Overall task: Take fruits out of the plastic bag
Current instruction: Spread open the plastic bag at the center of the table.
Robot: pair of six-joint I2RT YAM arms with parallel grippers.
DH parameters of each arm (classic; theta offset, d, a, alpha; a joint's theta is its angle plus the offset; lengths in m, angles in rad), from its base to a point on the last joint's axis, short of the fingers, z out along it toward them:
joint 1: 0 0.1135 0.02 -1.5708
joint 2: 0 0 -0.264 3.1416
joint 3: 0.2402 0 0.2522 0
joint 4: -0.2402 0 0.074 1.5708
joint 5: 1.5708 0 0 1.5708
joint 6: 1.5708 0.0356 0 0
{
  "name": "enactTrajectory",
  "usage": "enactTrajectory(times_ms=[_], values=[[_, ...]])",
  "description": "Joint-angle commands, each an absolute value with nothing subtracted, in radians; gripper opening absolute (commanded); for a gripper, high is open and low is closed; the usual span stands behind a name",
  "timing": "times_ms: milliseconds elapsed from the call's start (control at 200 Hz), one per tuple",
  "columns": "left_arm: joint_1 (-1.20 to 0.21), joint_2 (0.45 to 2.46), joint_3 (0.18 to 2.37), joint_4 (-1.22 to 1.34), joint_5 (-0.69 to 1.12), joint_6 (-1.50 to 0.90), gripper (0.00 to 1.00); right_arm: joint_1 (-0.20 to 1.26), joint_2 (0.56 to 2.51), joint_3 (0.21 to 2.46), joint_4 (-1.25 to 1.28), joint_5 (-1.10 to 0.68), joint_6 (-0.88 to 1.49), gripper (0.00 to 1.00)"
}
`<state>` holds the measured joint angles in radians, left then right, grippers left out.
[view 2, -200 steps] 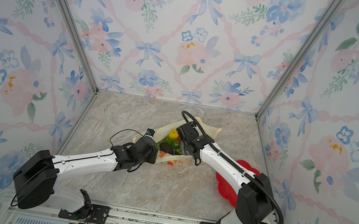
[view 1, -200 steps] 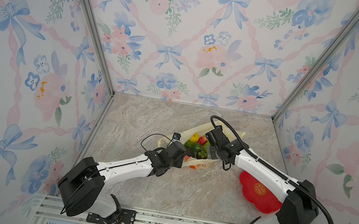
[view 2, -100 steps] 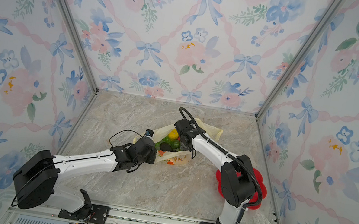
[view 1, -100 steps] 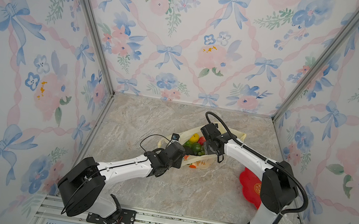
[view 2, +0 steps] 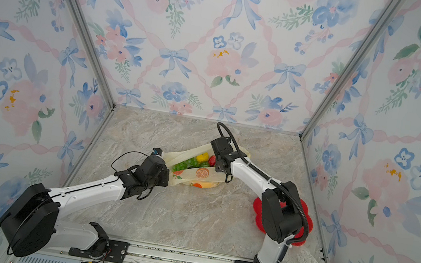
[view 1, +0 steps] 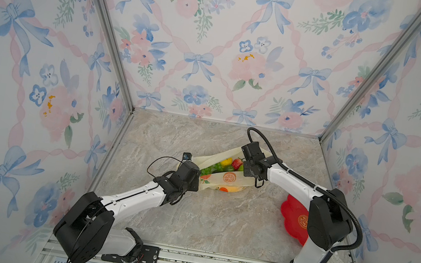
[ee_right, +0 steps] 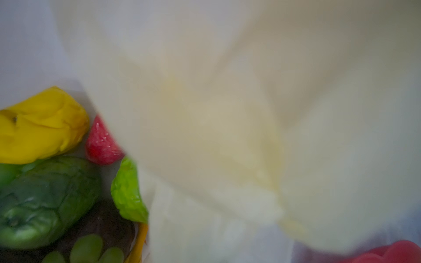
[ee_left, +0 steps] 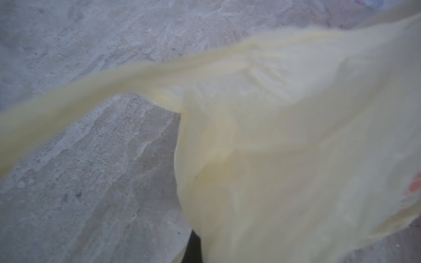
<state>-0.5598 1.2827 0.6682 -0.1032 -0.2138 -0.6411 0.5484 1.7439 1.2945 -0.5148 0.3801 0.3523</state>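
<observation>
The bag's opening is just a narrow slit over the fruits [view 1: 223,167]. Next, my left gripper should let go of its end of the bag [view 1: 203,182] and take a new hold there to make the opening wider.
The pale yellow plastic bag [view 1: 227,179] [view 2: 201,173] lies mid-table with its mouth open upward. Inside it show fruits: green grapes [view 1: 209,169], a yellow citrus [view 1: 226,162] and a red strawberry [view 1: 237,161]. My left gripper [view 1: 197,175] is shut on the bag's left end, and in the left wrist view the film [ee_left: 284,136] stretches taut over its jaws. My right gripper [view 1: 245,167] is shut on the bag's right rim. The right wrist view shows bag film [ee_right: 250,136] covering its jaws beside a bumpy green citrus [ee_right: 45,200] and the strawberry [ee_right: 100,143].
A red flower-shaped plate [view 1: 293,216] [view 2: 258,211] lies on the marble tabletop at the right, partly behind the right arm's elbow. Patterned walls close in the table on three sides. Bare marble [view 1: 203,222] lies in front of the bag.
My right gripper, open a second ago, has shut at the bag's right rim while its arm shifted. The left arm has moved left with the bag's left end.
</observation>
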Motion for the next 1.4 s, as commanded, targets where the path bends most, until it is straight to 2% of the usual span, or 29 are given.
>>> enactTrajectory(times_ms=[0,135,210,290,420,535,620,795,955,1005,1120,1235,1275,1330,1400], values=[[-0.433,1.25,0.63,-0.115,-0.125,-0.681,0.0,0.462,1.584,1.196,-0.364,0.133,0.395,0.0],[-0.376,1.299,0.658,-0.121,-0.048,-0.654,0.0,0.409,1.507,1.085,-0.273,-0.047,0.443,0.0],[-0.392,1.322,0.68,-0.14,-0.032,-0.638,0.07,0.408,1.482,1.05,-0.262,-0.084,0.448,0.0],[-0.435,1.334,0.717,-0.197,-0.085,-0.612,0.24,0.407,1.45,1.015,-0.258,-0.084,0.454,0.0],[-0.546,1.324,0.793,-0.36,-0.276,-0.587,0.6,0.407,1.398,0.96,-0.262,-0.067,0.442,0.0],[-0.643,1.283,0.832,-0.506,-0.472,-0.61,0.78,0.407,1.366,0.927,-0.27,-0.075,0.439,0.0],[-0.718,1.268,0.882,-0.629,-0.604,-0.64,0.82,0.407,1.348,0.912,-0.279,-0.071,0.435,0.0],[-0.85,1.277,0.973,-0.732,-0.736,-0.611,0.84,0.408,1.323,0.899,-0.29,-0.074,0.423,0.0],[-0.883,1.417,1.102,-0.725,-0.805,-0.518,0.9,0.412,1.309,0.903,-0.298,-0.088,0.421,0.0],[-0.878,1.481,1.147,-0.722,-0.83,-0.499,0.94,0.417,1.3,0.898,-0.298,-0.085,0.42,0.0],[-0.81,1.616,1.256,-0.7,-0.806,-0.466,0.89,0.426,1.284,0.884,-0.303,-0.076,0.411,0.0],[-0.72,1.756,1.356,-0.649,-0.703,-0.404,0.73,0.427,1.276,0.87,-0.312,-0.062,0.399,0.0],[-0.671,1.795,1.386,-0.633,-0.618,-0.395,0.64,0.426,1.273,0.863,-0.311,-0.055,0.395,0.0],[-0.595,1.828,1.408,-0.599,-0.479,-0.39,0.47,0.424,1.272,0.855,-0.313,-0.045,0.389,0.0],[-0.488,1.842,1.414,-0.558,-0.406,-0.434,0.22,0.415,1.27,0.839,-0.31,-0.044,0.387,0.0]])
